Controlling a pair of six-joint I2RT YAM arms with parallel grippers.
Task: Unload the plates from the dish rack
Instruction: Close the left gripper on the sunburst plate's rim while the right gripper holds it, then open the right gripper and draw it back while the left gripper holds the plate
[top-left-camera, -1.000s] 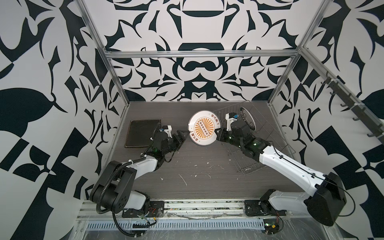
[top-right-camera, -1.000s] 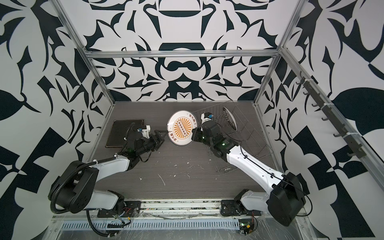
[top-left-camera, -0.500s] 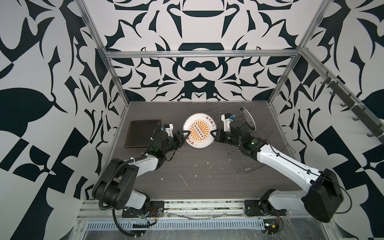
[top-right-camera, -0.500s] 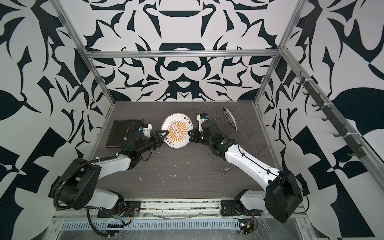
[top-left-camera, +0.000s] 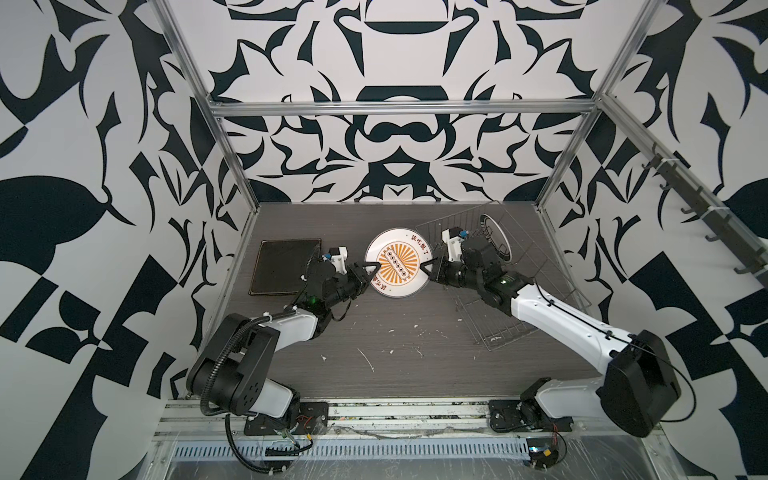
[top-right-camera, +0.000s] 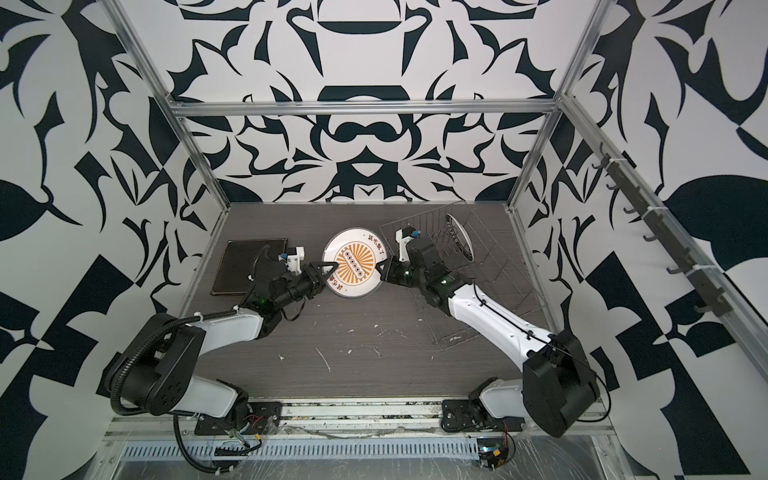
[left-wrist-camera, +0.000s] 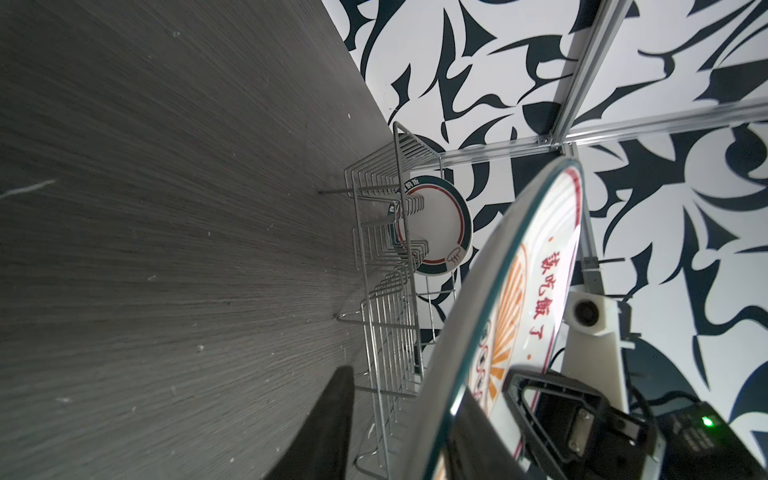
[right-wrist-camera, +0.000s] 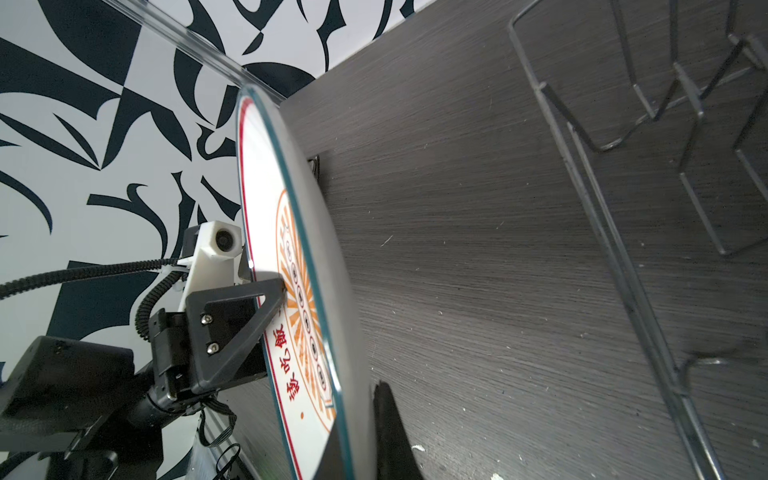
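Next, I close my left gripper on the plate's rim (top-left-camera: 370, 255) before my right gripper opens and moves away, because my left gripper's finger is apart from the sunburst plate's bottom side (left-wrist-camera: 425, 400).
A round white plate (top-left-camera: 397, 266) (top-right-camera: 355, 266) with an orange sunburst hangs tilted above the table's middle. My right gripper (top-left-camera: 426, 266) (right-wrist-camera: 357, 415) is shut on its right rim. My left gripper (top-left-camera: 374, 268) (left-wrist-camera: 403, 386) straddles the left rim: one finger lies on the printed face, while the other finger (left-wrist-camera: 328, 415) stands apart from the underside. The silver wire dish rack (top-left-camera: 498, 332) (top-right-camera: 457, 332) sits at the right. It holds one upright round plate (top-left-camera: 494, 237) (left-wrist-camera: 432, 224) with a dark-banded rim. A black square plate (top-left-camera: 284, 266) (top-right-camera: 249, 266) lies flat at the left.
White crumbs and scuffs dot the dark wood table (top-left-camera: 374, 353). Patterned walls and aluminium posts close in the left, back and right. My right arm reaches over the rack's near half. Both arm bases stand on the front rail.
My right gripper has carried the sunburst plate leftward, away from the rack. My left gripper's jaws have narrowed around the plate's left rim.
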